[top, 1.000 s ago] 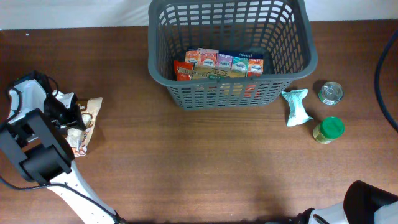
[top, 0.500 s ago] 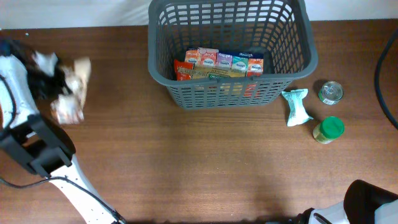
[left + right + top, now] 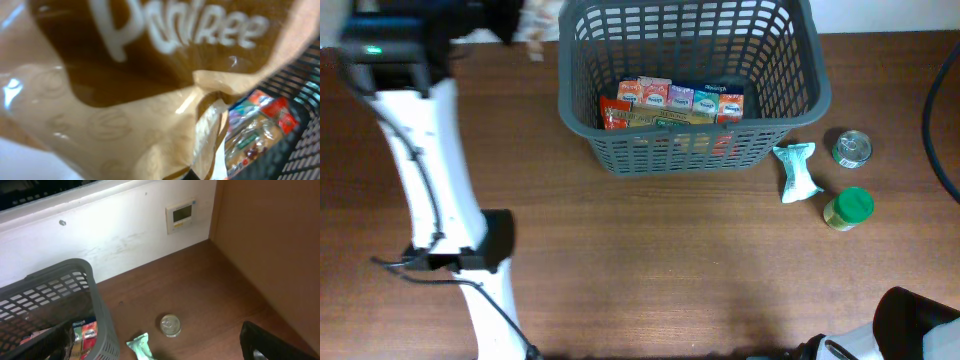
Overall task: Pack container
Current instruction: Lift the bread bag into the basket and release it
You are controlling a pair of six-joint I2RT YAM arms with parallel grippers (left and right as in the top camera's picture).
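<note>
I should keep moving the snack bag across with my left gripper, as it is raised beside the basket's open top (image 3: 685,45), and let it go at the basket's free end (image 3: 762,85) past the juice cartons.
The dark grey basket (image 3: 818,92) stands at the back middle of the table, with a row of juice cartons (image 3: 680,100) and other packets inside. My left gripper (image 3: 512,18) is raised at the basket's far left corner, shut on a tan and brown snack bag (image 3: 537,24). The bag (image 3: 125,95) fills the left wrist view and hides my fingers; the basket (image 3: 305,150) and its packets (image 3: 252,125) show below it. The right gripper shows as two dark fingers (image 3: 265,342) at the right wrist view's lower left and lower right edges.
Right of the basket lie a pale green packet (image 3: 795,172), a silver can (image 3: 851,148) and a green-lidded jar (image 3: 848,208). The right wrist view shows the can (image 3: 170,325), the packet (image 3: 142,347), the basket's corner (image 3: 87,287) and a white wall behind.
My left arm lifted the snack bag from the table's left side and swung it up and right to the basket's far left corner. The right side has not changed.
</note>
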